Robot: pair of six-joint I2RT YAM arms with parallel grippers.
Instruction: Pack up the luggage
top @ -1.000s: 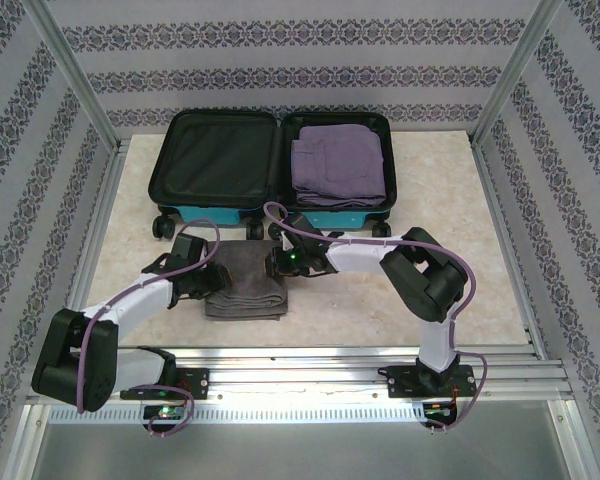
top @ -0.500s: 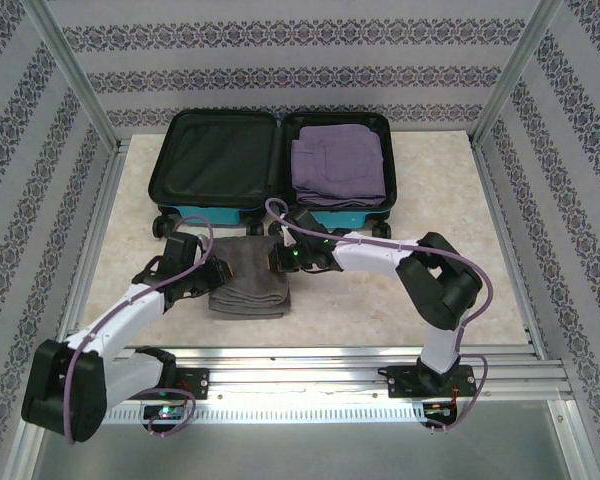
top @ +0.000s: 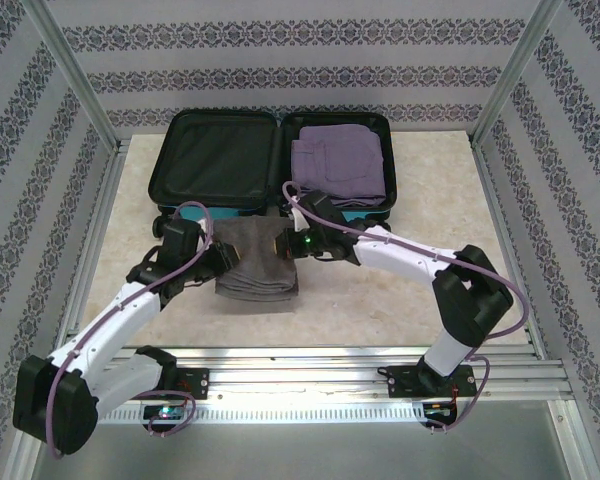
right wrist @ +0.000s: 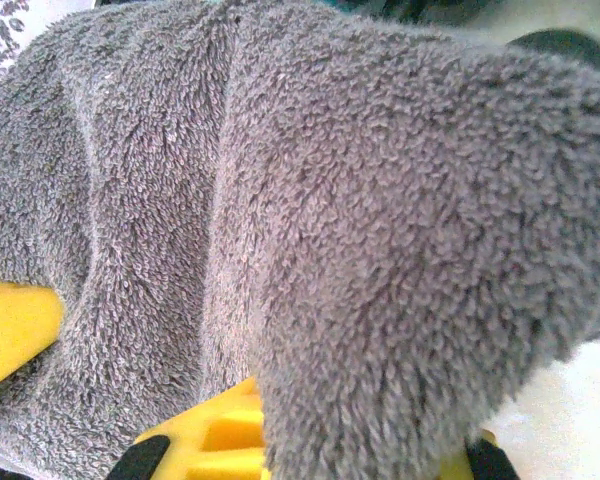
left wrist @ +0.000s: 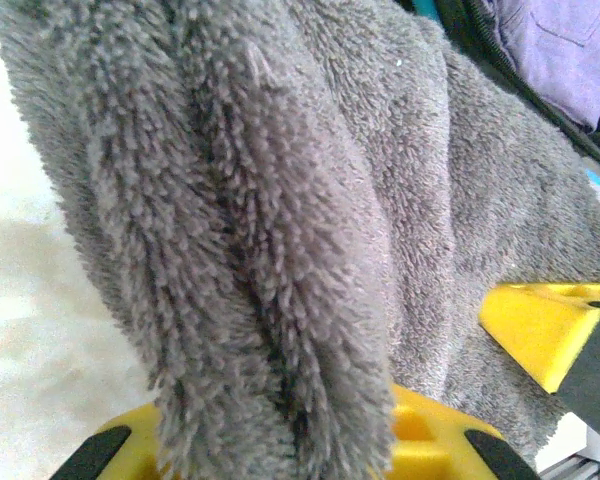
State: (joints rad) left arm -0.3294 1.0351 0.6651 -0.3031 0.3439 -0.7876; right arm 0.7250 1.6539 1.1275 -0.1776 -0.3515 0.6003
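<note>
Both grippers hold opposite edges of the folded grey towel (top: 267, 244), so the robot's right gripper should keep carrying it toward the purple clothes (top: 338, 160) until it rests on them.
The luggage (top: 215, 158), a turquoise suitcase with black lining, lies open at the back of the table. Folded purple clothes (top: 338, 165) fill its right half, and its left half holds nothing. A folded grey fleece towel (top: 257, 265) hangs just in front of the luggage's near edge, raised between both arms. My left gripper (top: 223, 258) is shut on the towel's left edge and my right gripper (top: 285, 245) on its right edge. In the left wrist view the towel (left wrist: 280, 200) bunches over my yellow fingers (left wrist: 425, 430). In the right wrist view the towel (right wrist: 330, 200) drapes over my fingers (right wrist: 220, 430).
The suitcase's black wheels (top: 168, 226) face me at its near edge. Patterned walls and metal frame posts (top: 75, 75) close in the table on three sides. Bare marble tabletop (top: 440, 250) lies to the right of the towel, and an aluminium rail (top: 300, 360) runs along the near edge.
Both grippers closed on the grey towel and carried it up and back, toward the luggage. Both arms stretched further forward.
</note>
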